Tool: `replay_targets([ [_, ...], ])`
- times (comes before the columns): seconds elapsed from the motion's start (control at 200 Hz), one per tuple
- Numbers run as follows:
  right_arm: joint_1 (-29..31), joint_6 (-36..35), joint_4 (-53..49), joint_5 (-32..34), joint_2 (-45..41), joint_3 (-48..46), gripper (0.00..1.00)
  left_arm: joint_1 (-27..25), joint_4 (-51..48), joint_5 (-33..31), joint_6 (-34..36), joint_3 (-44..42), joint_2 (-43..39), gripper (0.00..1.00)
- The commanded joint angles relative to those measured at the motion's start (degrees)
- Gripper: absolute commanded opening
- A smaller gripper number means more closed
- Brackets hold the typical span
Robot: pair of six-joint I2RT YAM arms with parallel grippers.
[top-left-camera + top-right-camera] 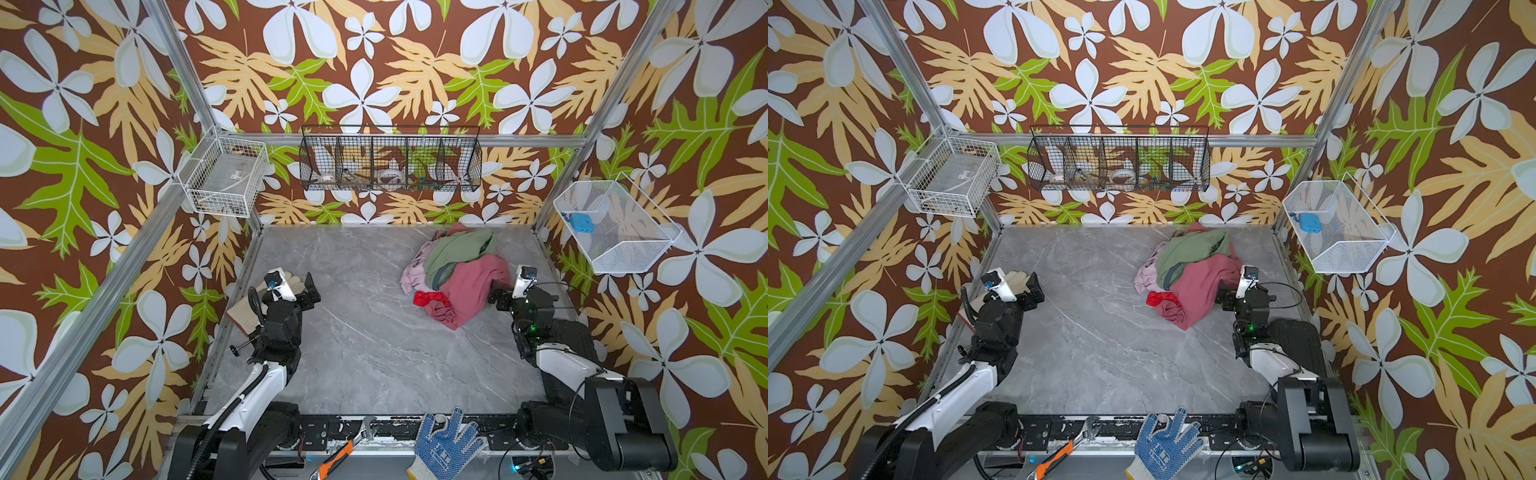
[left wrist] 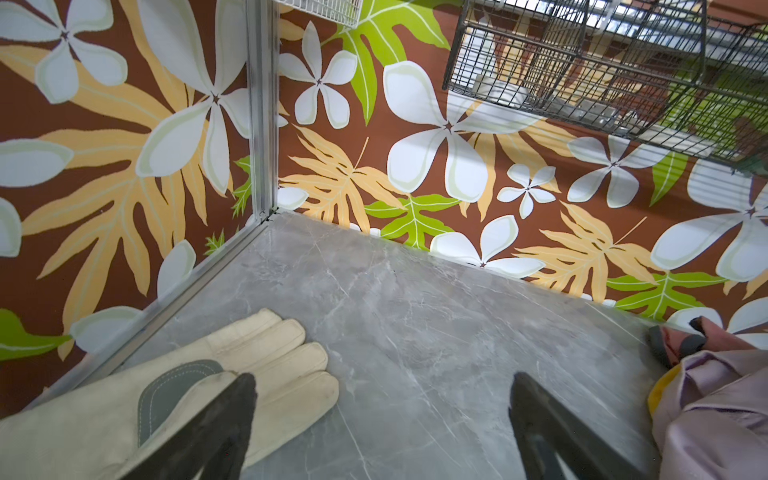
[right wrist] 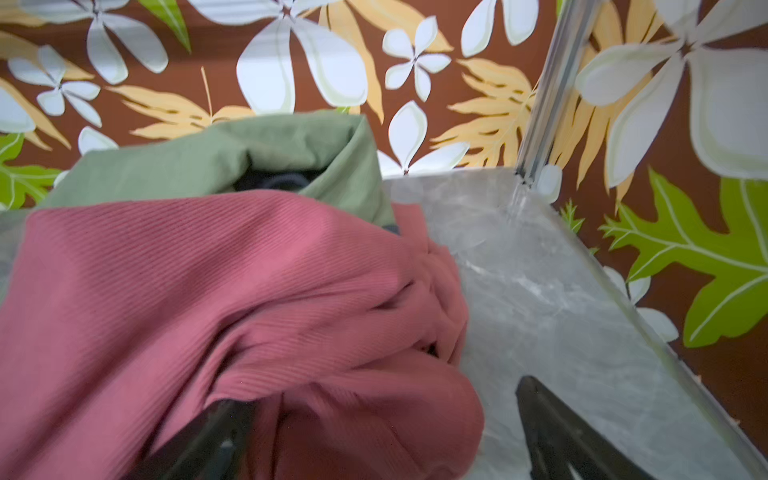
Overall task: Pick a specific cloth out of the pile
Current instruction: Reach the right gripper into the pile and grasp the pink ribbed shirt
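Observation:
The upper fold of the rose cloth (image 1: 475,291) lies over the sage green cloth, so the rose cloth will peel back and show more green when the robot pulls.
The pile (image 1: 457,266) (image 1: 1190,270) lies at the back right of the grey marble table. On its near side sits the cloth (image 1: 471,286) (image 1: 1204,282) (image 3: 208,291), dusty rose and ribbed, below a sage green cloth (image 1: 457,249) (image 3: 216,162). A lilac cloth (image 1: 413,274) (image 2: 715,415) and a small red cloth (image 1: 430,298) lie on the pile's left. My right gripper (image 1: 496,293) (image 1: 1223,297) (image 3: 380,395) stands open at the rose cloth's right edge, with a bulge of it between the jaws. My left gripper (image 1: 309,286) (image 1: 1034,286) (image 2: 382,376) is open over bare table, one finger over a beige glove (image 2: 270,365) (image 1: 293,282).
The beige glove (image 1: 245,316) lies under the left arm by the left rail. On the front ledge lie a blue dotted glove (image 1: 446,444) and a wrench (image 1: 365,432) with an orange handle (image 1: 332,461). Wire baskets (image 1: 390,158) hang on the walls.

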Motion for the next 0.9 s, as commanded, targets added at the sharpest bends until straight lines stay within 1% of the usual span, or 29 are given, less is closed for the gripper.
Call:
replay_targets([
  [0.0,-0.1,3.5,-9.6,-1.7,-3.7,0.5,0.99,0.0,-6.5,3.3,-7.6,0.5,-2.2,0.98],
  [0.1,0.0,5.0,-19.2,-4.1,-4.9,3.8,0.98,-1.4,-7.5,3.4,-10.7,-0.3,-3.9,1.0],
  [0.24,-0.1,8.1,-33.0,-6.1,-3.9,9.8,0.92,-5.4,-9.6,0.6,-12.6,-1.0,-5.8,1.0],
  [0.285,-0.1,9.3,-36.0,-6.8,-4.1,10.9,0.91,-6.4,-10.9,0.4,-13.7,-0.9,-6.1,1.0],
  [0.355,-0.1,11.2,-37.9,-8.0,-5.4,10.9,0.9,-7.6,-12.5,0.1,-15.2,-1.2,-6.7,1.0],
  [0.455,0.0,14.0,-39.2,-8.1,-8.2,10.4,0.9,-8.8,-14.0,-0.1,-16.9,-2.1,-7.7,1.0],
  [0.726,-0.1,20.0,-44.0,-9.7,-11.7,11.5,0.85,-9.4,-16.2,1.0,-18.9,-4.6,-10.4,1.0],
  [0.846,-0.1,21.0,-49.7,-6.8,-11.8,13.2,0.83,-9.5,-17.3,1.5,-19.5,-4.9,-10.7,1.0],
  [0.896,0.0,21.3,-51.3,-6.7,-11.7,13.6,0.81,-9.5,-17.5,1.9,-20.1,-4.9,-10.4,1.0],
])
